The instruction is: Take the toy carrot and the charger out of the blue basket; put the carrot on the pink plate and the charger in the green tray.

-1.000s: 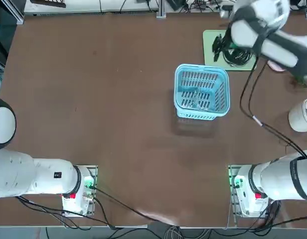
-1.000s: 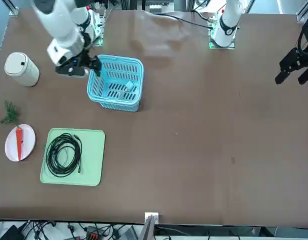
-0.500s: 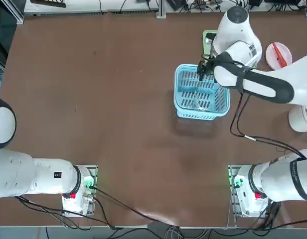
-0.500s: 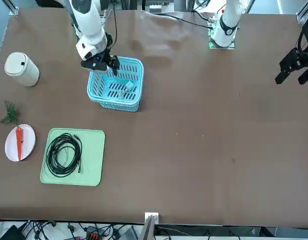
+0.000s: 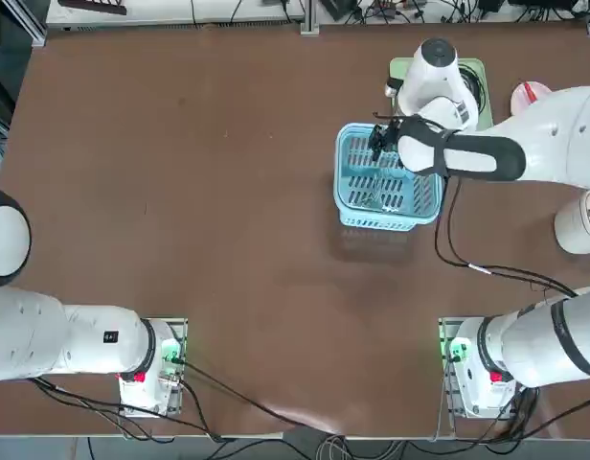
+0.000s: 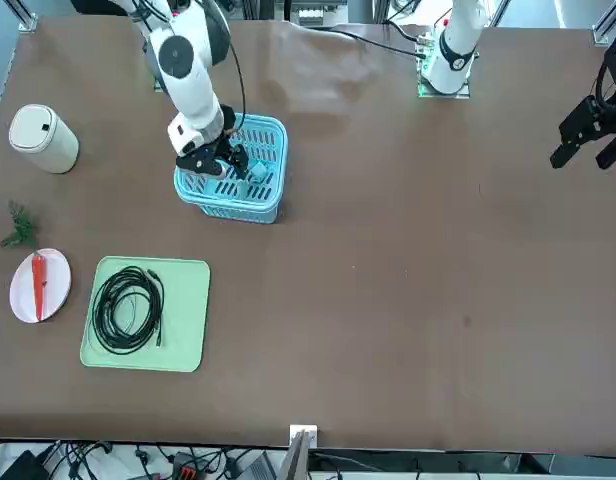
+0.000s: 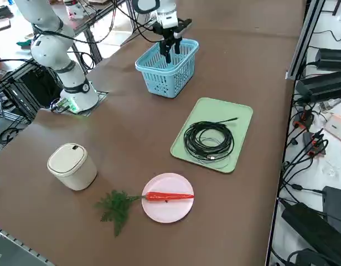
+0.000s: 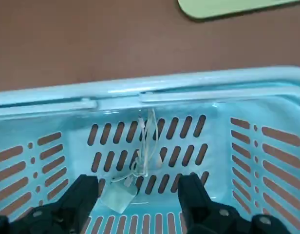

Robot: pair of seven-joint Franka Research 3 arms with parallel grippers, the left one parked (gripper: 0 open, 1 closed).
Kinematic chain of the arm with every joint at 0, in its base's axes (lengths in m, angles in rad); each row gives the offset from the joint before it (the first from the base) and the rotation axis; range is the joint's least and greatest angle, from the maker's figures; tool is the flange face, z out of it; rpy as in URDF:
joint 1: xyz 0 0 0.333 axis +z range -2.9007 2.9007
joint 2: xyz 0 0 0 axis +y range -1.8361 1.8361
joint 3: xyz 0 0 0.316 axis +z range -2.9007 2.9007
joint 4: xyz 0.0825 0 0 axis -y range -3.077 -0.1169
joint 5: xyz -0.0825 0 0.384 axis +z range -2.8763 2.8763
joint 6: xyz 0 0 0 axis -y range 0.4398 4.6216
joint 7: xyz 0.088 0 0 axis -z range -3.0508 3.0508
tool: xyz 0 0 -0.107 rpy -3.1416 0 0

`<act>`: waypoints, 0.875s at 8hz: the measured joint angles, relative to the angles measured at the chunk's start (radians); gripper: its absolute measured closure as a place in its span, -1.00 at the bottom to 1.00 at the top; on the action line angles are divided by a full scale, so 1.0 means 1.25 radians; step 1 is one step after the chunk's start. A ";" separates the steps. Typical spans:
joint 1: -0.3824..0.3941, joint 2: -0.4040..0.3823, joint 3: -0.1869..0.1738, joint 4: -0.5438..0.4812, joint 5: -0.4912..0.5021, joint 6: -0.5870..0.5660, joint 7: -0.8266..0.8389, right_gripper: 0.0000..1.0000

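Note:
The pale cable [image 8: 149,144] will stay in a bundle and pull the charger block along when I lift the cable, because narrow cable loops bunch together [image 8: 139,168] at the charger block.
The blue basket [image 6: 264,206] stands mid-table with the white charger [image 8: 118,198] on its slotted floor, its pale cable [image 8: 148,140] curled beside it. My right gripper [image 8: 138,200] is open and lowered into the basket [image 5: 416,213], its fingertips [image 8: 84,192] standing either side of the charger block without touching it. The toy carrot [image 7: 169,195] lies on the pink plate [image 7: 168,213], its green leaves [image 7: 116,206] spread on the table beside it. The green tray [image 6: 185,330] holds a black coiled cable [image 6: 127,308].
A white lidded canister [image 7: 72,166] stands on the table beyond the plate, toward the robot's side. The green tray [image 7: 238,117] and the plate [image 6: 56,292] sit side by side past the basket [image 7: 166,77].
My right arm moved down from above the basket and lowered its open gripper into it. The carrot, plate, tray and basket stayed put.

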State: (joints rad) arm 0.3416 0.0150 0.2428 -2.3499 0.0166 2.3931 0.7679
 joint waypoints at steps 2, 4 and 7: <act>0.000 0.025 0.000 0.000 -0.001 0.004 0.004 -1.00; 0.000 0.063 -0.001 -0.001 -0.003 0.048 0.007 -1.00; -0.012 0.165 -0.008 -0.001 -0.008 0.178 0.008 -1.00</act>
State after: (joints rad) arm 0.3271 0.2207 0.2326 -2.3514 0.0071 2.6161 0.7776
